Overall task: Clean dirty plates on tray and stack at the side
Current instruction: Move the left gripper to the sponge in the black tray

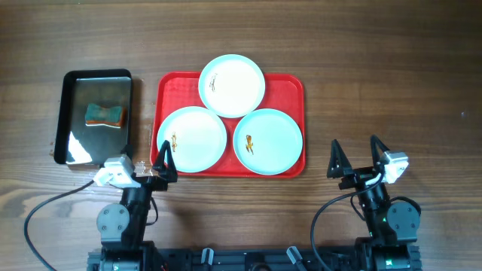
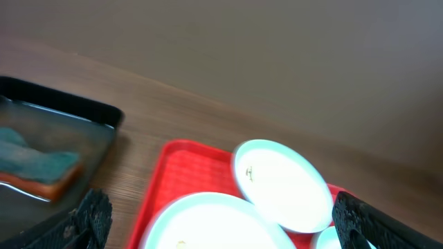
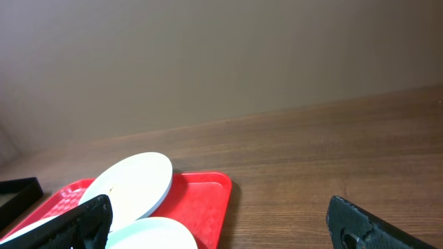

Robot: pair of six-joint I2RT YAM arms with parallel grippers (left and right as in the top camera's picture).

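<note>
I should bring my left gripper in from the pan's side away from the tray and pinch the sponge's width, since the sponge lies crosswise to that gripper.
The red tray holds three pale plates. The back plate rests tilted on the tray's back rim, with a dark smear. The front left plate and front right plate each carry a small orange-brown smear. My left gripper is open and empty, just off the tray's front left corner. My right gripper is open and empty, right of the tray. The left wrist view shows the tray, the back plate and the front left plate. The right wrist view shows the tray and back plate.
A black metal pan with a shiny base stands left of the tray and holds a teal and orange sponge. It also shows in the left wrist view. Bare wooden table lies right of the tray.
</note>
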